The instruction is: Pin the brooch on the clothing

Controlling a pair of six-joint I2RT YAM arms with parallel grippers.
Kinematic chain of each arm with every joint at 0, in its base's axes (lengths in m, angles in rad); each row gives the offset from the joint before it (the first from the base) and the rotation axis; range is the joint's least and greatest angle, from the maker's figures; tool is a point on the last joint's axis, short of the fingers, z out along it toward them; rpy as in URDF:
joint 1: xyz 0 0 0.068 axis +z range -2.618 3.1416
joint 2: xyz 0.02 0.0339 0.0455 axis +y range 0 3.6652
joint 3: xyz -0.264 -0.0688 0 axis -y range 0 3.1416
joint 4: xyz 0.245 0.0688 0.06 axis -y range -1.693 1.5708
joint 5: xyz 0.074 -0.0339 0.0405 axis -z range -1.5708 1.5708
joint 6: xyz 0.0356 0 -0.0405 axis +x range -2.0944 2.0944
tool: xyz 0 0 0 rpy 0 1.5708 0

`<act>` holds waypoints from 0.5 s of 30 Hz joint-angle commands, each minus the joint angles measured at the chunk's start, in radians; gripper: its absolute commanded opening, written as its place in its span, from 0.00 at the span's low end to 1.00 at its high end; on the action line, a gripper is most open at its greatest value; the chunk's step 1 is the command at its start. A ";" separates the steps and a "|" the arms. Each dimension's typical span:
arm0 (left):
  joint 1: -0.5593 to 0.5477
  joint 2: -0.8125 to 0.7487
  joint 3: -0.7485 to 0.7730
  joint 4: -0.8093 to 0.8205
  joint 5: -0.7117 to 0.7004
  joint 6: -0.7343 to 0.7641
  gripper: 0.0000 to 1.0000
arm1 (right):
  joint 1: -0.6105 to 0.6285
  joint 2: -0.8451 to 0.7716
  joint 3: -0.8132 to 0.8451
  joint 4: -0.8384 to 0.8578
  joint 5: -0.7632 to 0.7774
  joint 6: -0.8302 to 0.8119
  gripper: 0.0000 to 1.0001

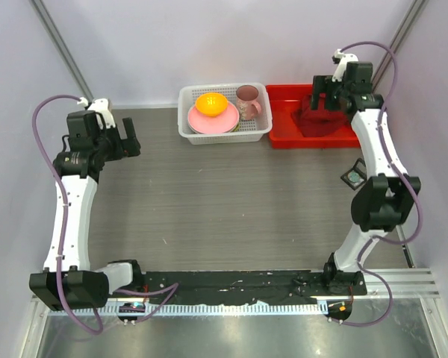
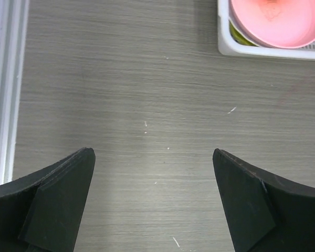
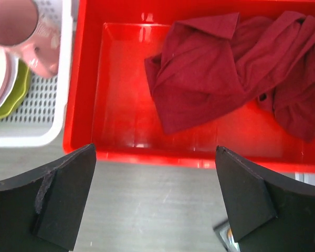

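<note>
The clothing's near flap [image 3: 174, 116] is lying free in the red tray, in front of my open fingers. My right gripper goes on reaching down until it pinches that flap [image 3: 186, 110].
The clothing [image 3: 210, 79], a dark red shirt, lies crumpled in the right half of a red tray [image 3: 121, 110]; from above it shows as a dark heap [image 1: 322, 125]. My right gripper [image 3: 155, 148] hangs open over the tray's near rim with nothing between its fingers, and sits at the back right in the top view [image 1: 325, 98]. A small dark-edged square with a pale grey-green centre [image 1: 355, 177], apparently the brooch, lies on the table by the right arm. My left gripper [image 2: 152, 152] is open over bare table at the left [image 1: 129, 142].
A white basket [image 1: 185, 133] at the back middle holds a pink plate [image 1: 213, 119], a yellow bowl [image 1: 210, 103] and a pink mug [image 1: 247, 101]. Its corner shows in the left wrist view [image 2: 224, 48]. The red tray [image 1: 284, 112] stands right beside it.
</note>
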 commanded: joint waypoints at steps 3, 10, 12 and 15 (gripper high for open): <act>-0.001 0.050 -0.014 0.124 0.194 -0.007 1.00 | -0.001 0.232 0.172 0.134 0.064 0.043 1.00; -0.001 0.080 -0.046 0.184 0.245 -0.021 1.00 | -0.003 0.427 0.226 0.296 0.214 0.009 1.00; -0.001 0.093 -0.049 0.185 0.249 -0.021 1.00 | -0.001 0.479 0.255 0.319 0.258 0.000 1.00; -0.001 0.105 -0.062 0.191 0.240 -0.016 1.00 | -0.003 0.576 0.310 0.344 0.286 -0.006 1.00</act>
